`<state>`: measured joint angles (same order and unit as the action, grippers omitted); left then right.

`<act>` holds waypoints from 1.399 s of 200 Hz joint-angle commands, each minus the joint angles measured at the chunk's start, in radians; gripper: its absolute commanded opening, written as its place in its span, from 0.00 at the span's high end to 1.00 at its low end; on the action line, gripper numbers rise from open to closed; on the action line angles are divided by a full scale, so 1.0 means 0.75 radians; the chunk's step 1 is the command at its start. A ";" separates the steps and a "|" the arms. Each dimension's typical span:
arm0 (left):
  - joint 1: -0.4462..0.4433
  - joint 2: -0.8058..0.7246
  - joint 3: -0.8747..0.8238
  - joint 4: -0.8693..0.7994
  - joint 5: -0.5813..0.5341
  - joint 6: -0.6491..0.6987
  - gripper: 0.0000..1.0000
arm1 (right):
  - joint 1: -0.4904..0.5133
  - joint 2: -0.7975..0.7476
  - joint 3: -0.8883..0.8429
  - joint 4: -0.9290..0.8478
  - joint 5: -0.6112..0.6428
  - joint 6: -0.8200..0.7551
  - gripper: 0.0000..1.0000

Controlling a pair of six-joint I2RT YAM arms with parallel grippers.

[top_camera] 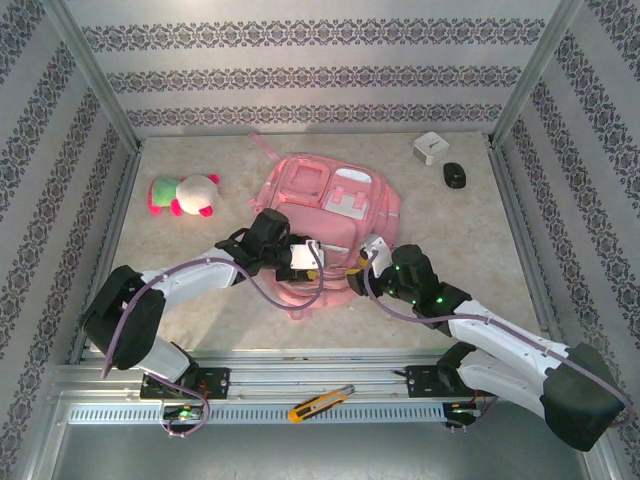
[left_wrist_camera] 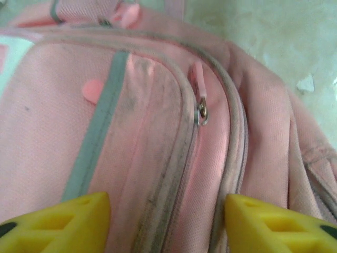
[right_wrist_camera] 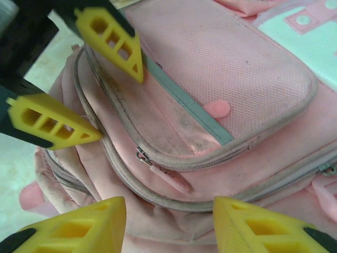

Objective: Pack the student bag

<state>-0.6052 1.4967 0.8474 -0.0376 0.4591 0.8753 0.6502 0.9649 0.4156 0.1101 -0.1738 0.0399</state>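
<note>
The front pocket's rim and the outer zip seam lie between my left fingers, so I'll pinch only that rim before my right gripper pulls the zip pull.
The student bag, a big pink backpack, lies flat in the middle of the table with its front pockets facing up. Both grippers hover over its near end. My left gripper is open, and its yellow fingers straddle the grey zip seams at the corner of a front pocket. A pink zip pull lies just ahead of it. My right gripper is open too, just above the bag's fabric, with that pull ahead of its fingertips. Neither gripper holds anything.
A pink, green and white plush toy lies at the left of the table. A small white box and a black object sit at the back right. An orange utility knife rests on the near rail. Walls enclose the table.
</note>
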 commanded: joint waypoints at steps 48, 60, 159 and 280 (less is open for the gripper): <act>0.024 0.030 0.077 -0.003 0.041 0.170 0.38 | -0.026 -0.035 -0.048 0.116 -0.078 -0.162 0.47; 0.024 0.052 0.092 -0.039 0.044 0.191 0.38 | -0.030 -0.052 -0.057 0.115 -0.080 -0.168 0.46; 0.063 0.126 0.134 0.006 0.011 0.129 0.77 | -0.073 0.011 -0.070 0.205 -0.078 -0.161 0.47; 0.136 0.063 0.130 0.034 0.231 -0.112 0.84 | -0.031 0.379 0.120 0.328 -0.187 -0.294 0.49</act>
<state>-0.5270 1.5848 0.9169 -0.0380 0.6003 0.8680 0.6197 1.2255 0.4679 0.2974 -0.2527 -0.1654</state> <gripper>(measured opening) 0.163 0.519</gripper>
